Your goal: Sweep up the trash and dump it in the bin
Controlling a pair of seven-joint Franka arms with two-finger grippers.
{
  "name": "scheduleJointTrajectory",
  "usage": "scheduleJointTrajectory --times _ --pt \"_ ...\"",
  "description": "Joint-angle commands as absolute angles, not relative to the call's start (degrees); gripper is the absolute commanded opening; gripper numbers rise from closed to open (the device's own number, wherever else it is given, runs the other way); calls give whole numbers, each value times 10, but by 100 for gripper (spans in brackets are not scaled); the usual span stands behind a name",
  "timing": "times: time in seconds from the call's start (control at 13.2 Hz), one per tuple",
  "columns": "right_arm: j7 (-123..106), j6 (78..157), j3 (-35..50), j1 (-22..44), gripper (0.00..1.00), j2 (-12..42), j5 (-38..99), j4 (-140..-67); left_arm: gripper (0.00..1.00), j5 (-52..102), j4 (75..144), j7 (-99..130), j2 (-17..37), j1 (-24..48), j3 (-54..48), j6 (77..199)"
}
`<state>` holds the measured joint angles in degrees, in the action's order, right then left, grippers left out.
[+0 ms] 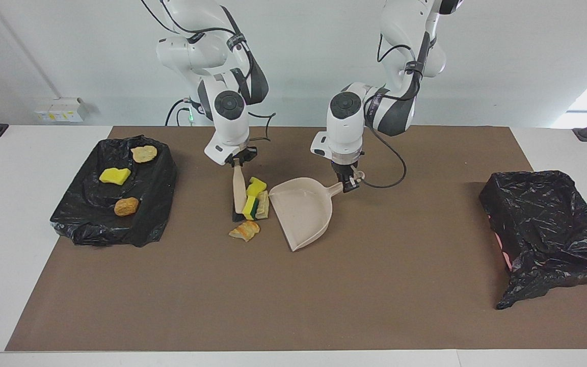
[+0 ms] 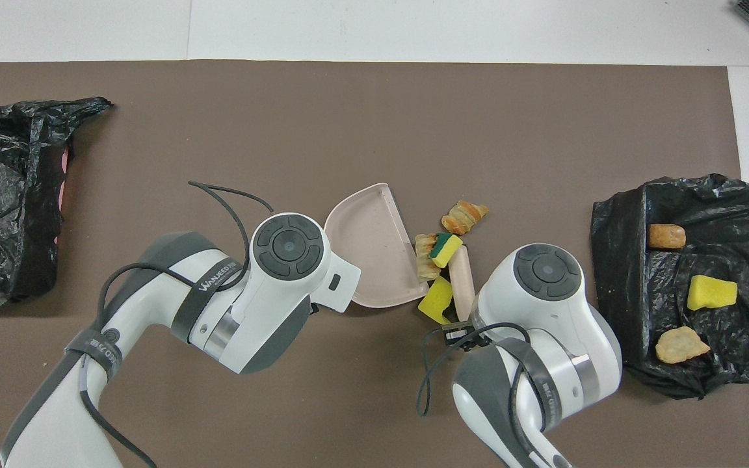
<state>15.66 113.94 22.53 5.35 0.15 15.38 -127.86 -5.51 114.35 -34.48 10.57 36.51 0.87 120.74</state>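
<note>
The tan-orange bread chunk (image 1: 245, 230) lies past the brush's tip, so after the sponges enter the dustpan my right gripper should bring the brush back behind the chunk (image 1: 221, 230).
My left gripper (image 1: 349, 184) is shut on the handle of the beige dustpan (image 1: 303, 209), which rests on the brown mat with its mouth toward the trash; it also shows in the overhead view (image 2: 368, 253). My right gripper (image 1: 237, 163) is shut on the beige handle of a small brush (image 1: 239, 191), whose dark bristles touch the mat. Yellow, green-backed sponge pieces (image 1: 254, 198) lie between the brush and the dustpan's mouth. A tan-orange bread chunk (image 1: 245, 230) lies just farther from the robots. In the overhead view the sponges (image 2: 445, 249) and the chunk (image 2: 464, 216) show beside the brush handle (image 2: 462, 279).
A black-bagged bin (image 1: 163, 176) at the right arm's end holds a yellow sponge (image 1: 115, 176) and two bread-like chunks (image 1: 126, 206). A second black-bagged bin (image 1: 543, 219) stands at the left arm's end. A black cable (image 1: 395, 168) hangs by the left wrist.
</note>
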Motion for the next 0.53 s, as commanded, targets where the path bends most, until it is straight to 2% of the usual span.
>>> scheduleJointTrajectory --times 0.0,0.3,0.46 --pt "213 1143 227 84 0 40 189 -1218 0 -66 1198 -356 85 381 13 1272" --pt "235 1077 217 79 0 17 164 -1159 0 -65 1192 -377 91 370 14 1297" --pt "216 1052 216 55 0 19 86 -1137 0 -65 1177 -379 97 362 15 1291"
